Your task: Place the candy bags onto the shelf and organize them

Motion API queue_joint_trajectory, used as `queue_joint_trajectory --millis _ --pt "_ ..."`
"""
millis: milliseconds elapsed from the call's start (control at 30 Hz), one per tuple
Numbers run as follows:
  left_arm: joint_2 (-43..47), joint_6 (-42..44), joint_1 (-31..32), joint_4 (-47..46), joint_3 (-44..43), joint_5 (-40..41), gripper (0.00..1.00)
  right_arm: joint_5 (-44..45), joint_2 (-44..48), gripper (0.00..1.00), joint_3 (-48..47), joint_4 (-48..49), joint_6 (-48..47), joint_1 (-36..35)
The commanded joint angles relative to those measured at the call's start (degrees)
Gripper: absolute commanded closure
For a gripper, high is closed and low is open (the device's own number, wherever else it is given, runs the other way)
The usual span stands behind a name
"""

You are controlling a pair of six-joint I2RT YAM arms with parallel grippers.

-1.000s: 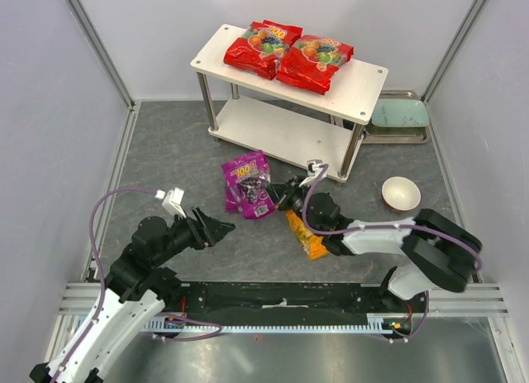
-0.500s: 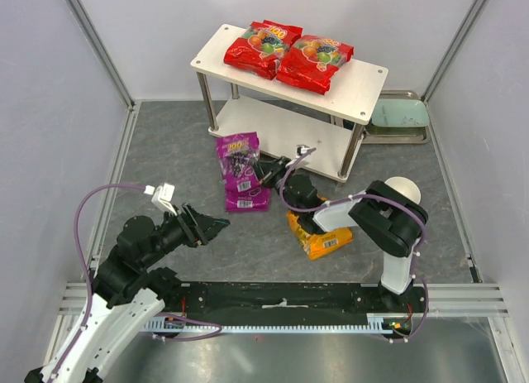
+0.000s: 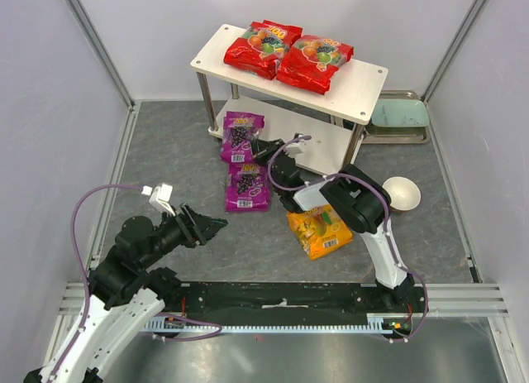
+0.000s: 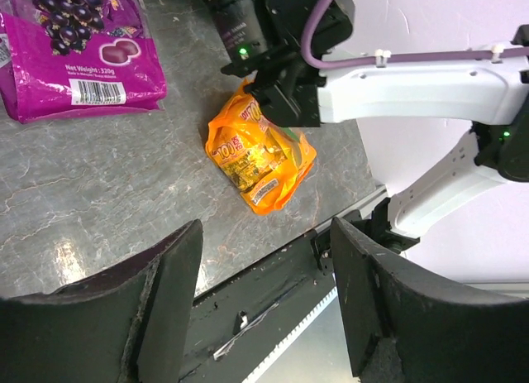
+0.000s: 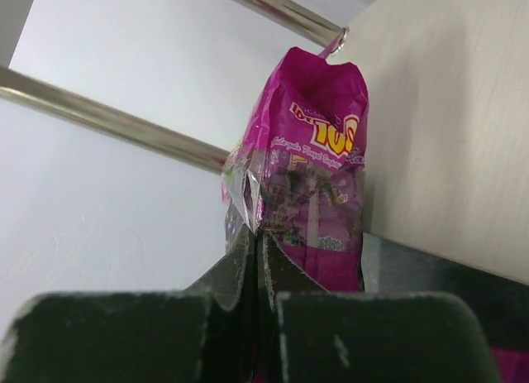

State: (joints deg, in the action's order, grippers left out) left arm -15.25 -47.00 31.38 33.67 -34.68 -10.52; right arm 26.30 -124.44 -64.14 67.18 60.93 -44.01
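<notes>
My right gripper should keep moving the held purple candy bag (image 3: 240,135) inward until it rests on the lower board (image 3: 277,120), because the board is clear beside the bag.
My right gripper (image 3: 258,149) is shut on the edge of a purple candy bag (image 3: 240,135) and holds it at the left end of the shelf's (image 3: 364,79) lower board; in the right wrist view the bag (image 5: 310,184) hangs beside the board (image 5: 446,110). A second purple bag (image 3: 247,187) lies flat on the floor; it also shows in the left wrist view (image 4: 74,48). An orange bag (image 3: 319,230) lies on the floor right of it, also seen in the left wrist view (image 4: 260,147). Two red bags (image 3: 258,45) (image 3: 316,60) lie on the top board. My left gripper (image 3: 213,225) is open and empty.
A pale green tray (image 3: 398,117) sits right of the shelf by the back wall. A white bowl (image 3: 402,193) stands on the floor at the right, close to my right arm. Metal frame rails run along the near edge and side walls.
My right gripper has carried one purple bag up and back from the floor to the shelf's lower left end, uncovering the second purple bag. The left arm has barely moved.
</notes>
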Motion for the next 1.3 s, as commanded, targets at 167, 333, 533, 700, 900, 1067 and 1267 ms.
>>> queue_joint_trajectory --millis 167,333,533,700,900,1067,1267 --pt "0.7 2.3 0.2 1.2 -3.8 1.0 0.31 5.0 -4.7 1.00 -11.3 32.4 6.1 2.7" --pt "0.5 2.3 0.2 1.2 -3.6 1.2 0.31 6.0 -7.2 1.00 -14.9 31.5 5.8 3.6" --pt "0.3 2.6 0.2 0.9 -2.9 1.6 0.31 6.1 -9.2 1.00 -18.1 28.9 5.7 4.3" --pt "-0.1 2.9 0.2 0.5 -2.4 1.7 0.31 6.5 -10.0 1.00 -19.0 28.0 5.4 5.0" --pt "-1.0 3.5 0.3 0.0 -2.3 1.6 0.32 7.2 -11.0 1.00 -20.6 26.5 4.3 5.1" --pt "-0.7 3.5 0.2 0.0 -2.2 1.6 0.31 7.1 -11.3 1.00 -21.4 25.2 4.4 5.3" --pt "-0.3 3.5 0.2 0.0 -2.0 1.1 0.31 5.8 -11.4 0.64 -20.4 26.5 4.4 5.7"
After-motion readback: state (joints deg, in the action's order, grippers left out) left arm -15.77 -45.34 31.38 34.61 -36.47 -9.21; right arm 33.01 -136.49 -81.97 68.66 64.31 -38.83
